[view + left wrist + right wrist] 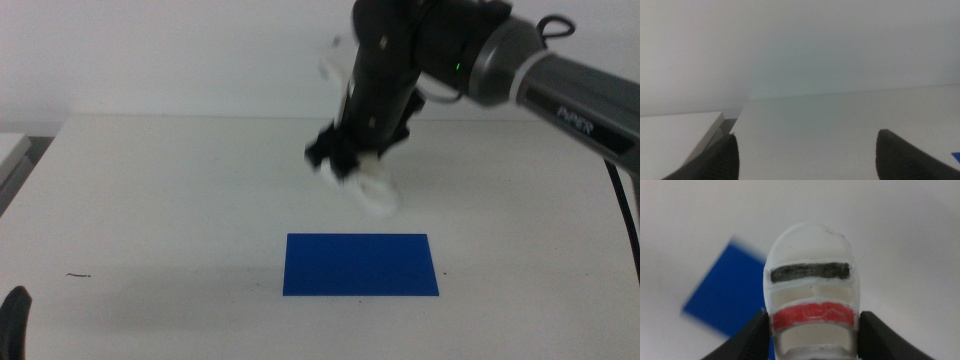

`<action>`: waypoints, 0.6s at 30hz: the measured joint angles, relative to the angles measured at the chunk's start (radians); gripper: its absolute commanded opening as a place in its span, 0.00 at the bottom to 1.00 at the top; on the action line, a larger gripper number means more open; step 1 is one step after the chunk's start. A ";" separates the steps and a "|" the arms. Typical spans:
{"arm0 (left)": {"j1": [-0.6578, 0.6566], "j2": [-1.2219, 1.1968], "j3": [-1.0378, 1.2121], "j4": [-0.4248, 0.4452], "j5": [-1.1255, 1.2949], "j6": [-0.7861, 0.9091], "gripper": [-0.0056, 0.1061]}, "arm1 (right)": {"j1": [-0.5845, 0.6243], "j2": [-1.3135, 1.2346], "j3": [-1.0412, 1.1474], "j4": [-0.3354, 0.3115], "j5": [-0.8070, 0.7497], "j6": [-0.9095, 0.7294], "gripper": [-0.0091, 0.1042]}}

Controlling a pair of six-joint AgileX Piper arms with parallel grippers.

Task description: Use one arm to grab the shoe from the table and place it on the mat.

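Note:
Next, my right gripper turns the shoe (376, 192) along the blue mat's long side and lowers it onto the middle (360, 265), because the shoe hangs crooked behind the mat's far edge.
My right gripper (345, 160) is shut on the white shoe (366, 188) and holds it in the air, just above and behind the far edge of the blue mat (360, 264). In the right wrist view the shoe (810, 295) sits between the two dark jaws, its dark and red straps facing the camera, with the mat (727, 302) below and to one side. The right arm (520, 70) comes in from the upper right. My left gripper (805, 160) is open and empty, waiting at the table's near left corner (15, 315).
The white table (160, 200) spreads around the mat. A small dark mark (78, 275) lies on it at the left. A second white surface (12, 150) adjoins the table's left edge. A white wall stands behind.

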State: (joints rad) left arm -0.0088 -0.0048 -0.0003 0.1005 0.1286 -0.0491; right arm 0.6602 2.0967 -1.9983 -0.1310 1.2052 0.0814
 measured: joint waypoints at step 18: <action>0.000 0.000 0.000 0.000 0.000 0.000 0.89 | 0.057 -0.142 0.329 0.004 -0.186 -0.319 0.06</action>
State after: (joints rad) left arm -0.0088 -0.0048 -0.0003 0.1005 0.1286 -0.0491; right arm 0.7168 1.9548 -1.6697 -0.1272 1.0194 -0.2374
